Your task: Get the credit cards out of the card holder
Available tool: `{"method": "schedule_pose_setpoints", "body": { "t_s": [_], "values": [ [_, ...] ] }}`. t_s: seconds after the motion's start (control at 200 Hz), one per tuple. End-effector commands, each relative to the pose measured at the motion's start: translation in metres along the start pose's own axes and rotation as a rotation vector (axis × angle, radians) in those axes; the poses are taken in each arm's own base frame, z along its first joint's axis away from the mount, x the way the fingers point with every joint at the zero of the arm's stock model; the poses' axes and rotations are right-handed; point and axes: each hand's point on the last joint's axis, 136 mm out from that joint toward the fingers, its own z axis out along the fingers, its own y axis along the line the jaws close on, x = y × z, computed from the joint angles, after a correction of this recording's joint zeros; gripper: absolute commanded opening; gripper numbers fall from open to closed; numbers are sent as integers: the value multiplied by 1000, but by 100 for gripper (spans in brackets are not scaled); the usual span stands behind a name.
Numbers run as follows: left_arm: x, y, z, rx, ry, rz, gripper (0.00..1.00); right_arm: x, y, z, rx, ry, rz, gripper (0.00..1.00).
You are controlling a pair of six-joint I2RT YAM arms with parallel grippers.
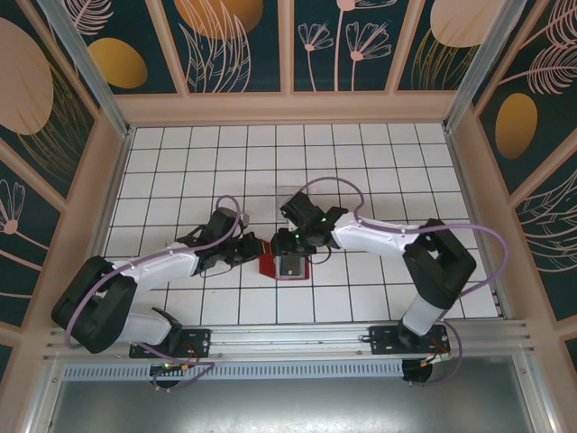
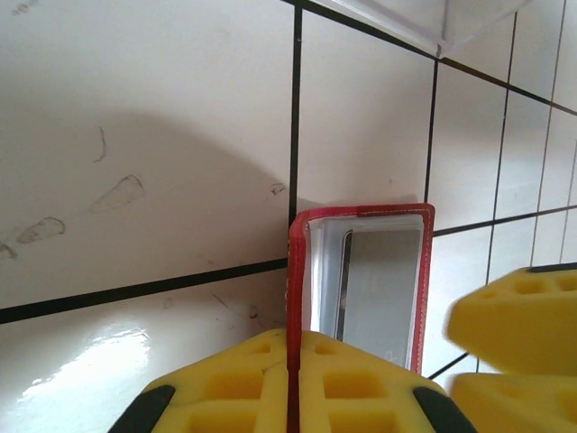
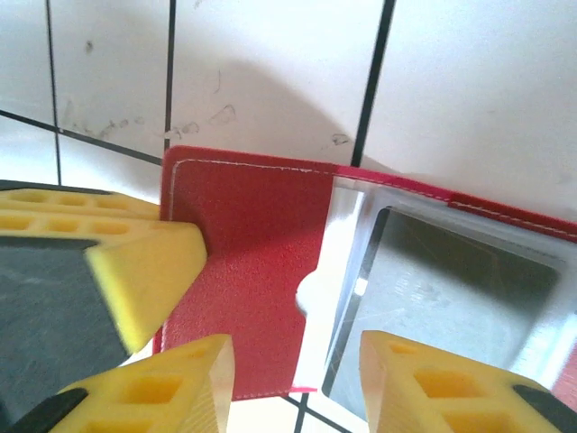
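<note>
The robot's left gripper is pinching the red flap (image 3: 248, 244), away from the credit card. It should go over to the card (image 3: 442, 289) while the right gripper holds the other end of the holder.
The red card holder (image 1: 270, 265) lies open on the tiled table between both arms. My left gripper (image 2: 293, 341) is shut on the edge of its red flap (image 2: 295, 271), which stands upright between the yellow fingers. A grey credit card (image 2: 383, 281) sits in the clear inner pocket. In the right wrist view the red flap (image 3: 252, 262) lies left of that card (image 3: 460, 280). My right gripper (image 3: 297, 383) hovers open just above the holder, one finger over the flap and one over the card. From above, the left gripper (image 1: 255, 250) and the right gripper (image 1: 290, 244) meet at the holder.
A clear plastic box (image 2: 451, 18) stands just beyond the holder, and it is faint in the top view (image 1: 287, 203). The left gripper's yellow fingers (image 3: 108, 262) crowd the holder's left side. White tiles stretch out on all sides, with wooden walls around them.
</note>
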Motion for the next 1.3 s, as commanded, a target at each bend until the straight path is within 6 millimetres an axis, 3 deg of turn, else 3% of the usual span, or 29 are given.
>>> {"method": "schedule_pose_setpoints", "body": {
  "t_s": [0.0,0.27,0.445,0.731,0.996,1.296],
  "values": [
    [8,-4,4,54,21,-33,3,5,-40,-21,106,-24,52,44],
    [20,-11,14,63,10,-52,3,19,-87,-29,155,-17,117,58],
    [26,-13,22,54,10,-65,3,29,-90,-18,127,34,109,62],
    [30,-4,24,23,-11,-90,6,49,-102,0,124,91,127,60],
    [22,12,18,-128,-37,-22,29,54,-110,5,145,101,127,49],
    [27,39,15,-312,34,81,33,54,-109,8,143,107,133,48]
  ]
}}
